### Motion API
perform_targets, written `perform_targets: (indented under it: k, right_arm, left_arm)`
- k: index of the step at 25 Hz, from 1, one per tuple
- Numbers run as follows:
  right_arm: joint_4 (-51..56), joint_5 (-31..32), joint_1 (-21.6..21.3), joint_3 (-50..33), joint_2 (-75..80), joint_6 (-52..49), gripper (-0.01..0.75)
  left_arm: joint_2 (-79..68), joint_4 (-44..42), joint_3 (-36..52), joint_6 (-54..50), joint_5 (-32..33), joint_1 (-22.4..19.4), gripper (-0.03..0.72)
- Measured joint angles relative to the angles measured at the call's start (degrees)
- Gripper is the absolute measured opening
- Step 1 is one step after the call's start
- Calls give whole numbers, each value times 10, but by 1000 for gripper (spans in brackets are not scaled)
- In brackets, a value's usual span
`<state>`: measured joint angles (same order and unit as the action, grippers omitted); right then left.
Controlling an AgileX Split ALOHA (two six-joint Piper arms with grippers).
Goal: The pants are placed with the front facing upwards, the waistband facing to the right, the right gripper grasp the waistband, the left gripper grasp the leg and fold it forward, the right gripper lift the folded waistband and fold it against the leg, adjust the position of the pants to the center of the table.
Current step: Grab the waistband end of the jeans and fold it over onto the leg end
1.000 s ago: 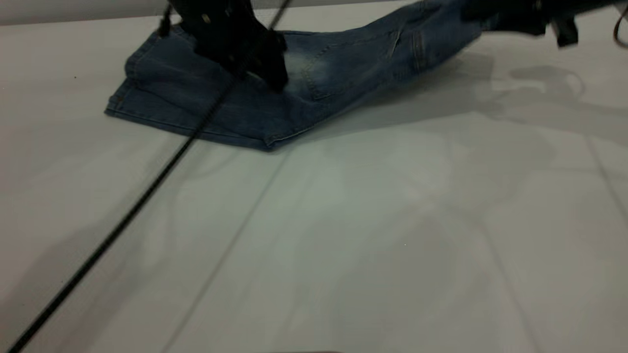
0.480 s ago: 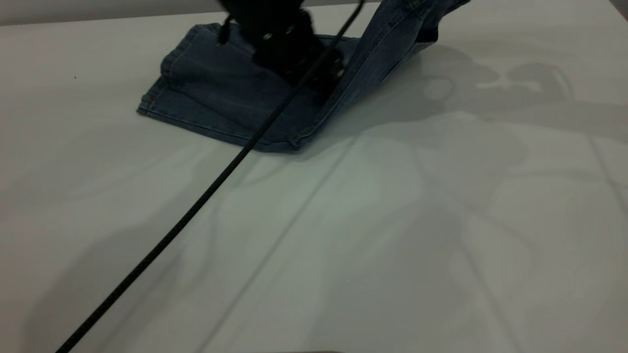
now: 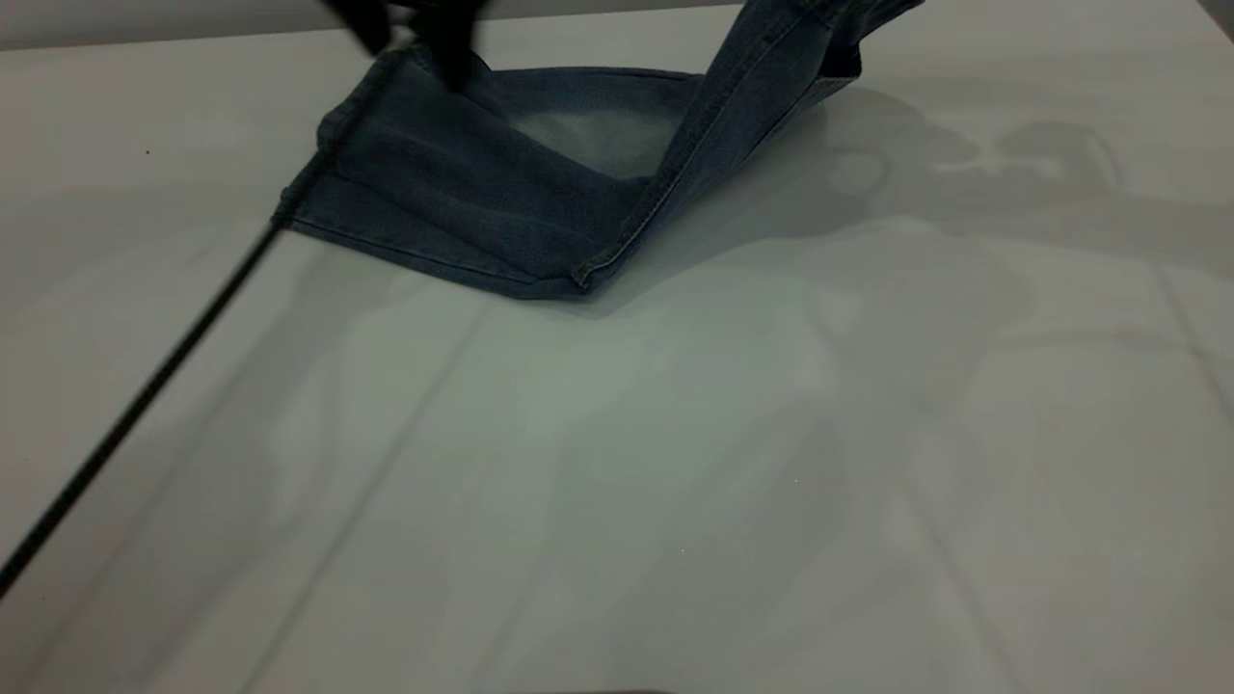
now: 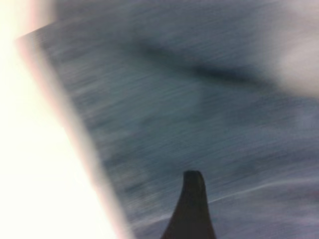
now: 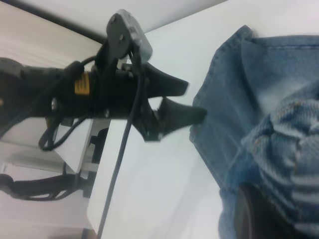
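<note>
My left gripper should back away from the leg hem (image 3: 331, 127) it hovers over, where the waistband (image 5: 291, 144) must land, before my right gripper folds the waistband over.
The blue denim pants (image 3: 482, 193) lie folded on the white table (image 3: 675, 463) at the back centre. Their right end (image 3: 771, 67) rises steeply off the table and out of the exterior view. In the right wrist view the ruffled waistband (image 5: 294, 149) is bunched against a dark finger (image 5: 254, 216) of my right gripper, which is shut on it. My left gripper (image 5: 195, 100) hovers by the leg hem (image 3: 405, 253) at the pants' left end, jaws apart with nothing between them. In the exterior view it (image 3: 415, 29) is a dark blur over the back left corner of the pants.
A black cable (image 3: 145, 405) runs slantwise from the front left up to the left arm. Bare tabletop stretches in front of and to the right of the pants. The table's far edge (image 3: 145, 39) lies just behind them.
The right end of the pants has gone up off the table and the pants slid right. The left gripper has left the middle of the pants and moved left, to the back left corner.
</note>
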<state>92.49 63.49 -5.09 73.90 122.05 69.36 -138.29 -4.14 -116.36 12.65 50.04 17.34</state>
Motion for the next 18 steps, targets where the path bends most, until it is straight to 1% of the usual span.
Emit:
perform_targets:
  k: [2, 4, 13, 16, 18]
  right_arm:
    - [0, -3, 13, 11, 0, 0, 82]
    - [0, -8, 29, 28, 0, 0, 82]
    - [-3, -37, 104, 101, 0, -24, 82]
    - [7, -61, 128, 111, 0, -25, 82]
    - [29, -91, 151, 113, 0, -11, 82]
  left_arm:
    - [-1, -10, -1, -5, 5, -17, 569]
    - [-5, -11, -1, -6, 5, -25, 569]
    - [-76, -10, -2, -11, -17, -27, 569]
    - [-82, -8, -3, -12, -20, -27, 569]
    - [-83, 2, -4, -12, -21, -27, 569]
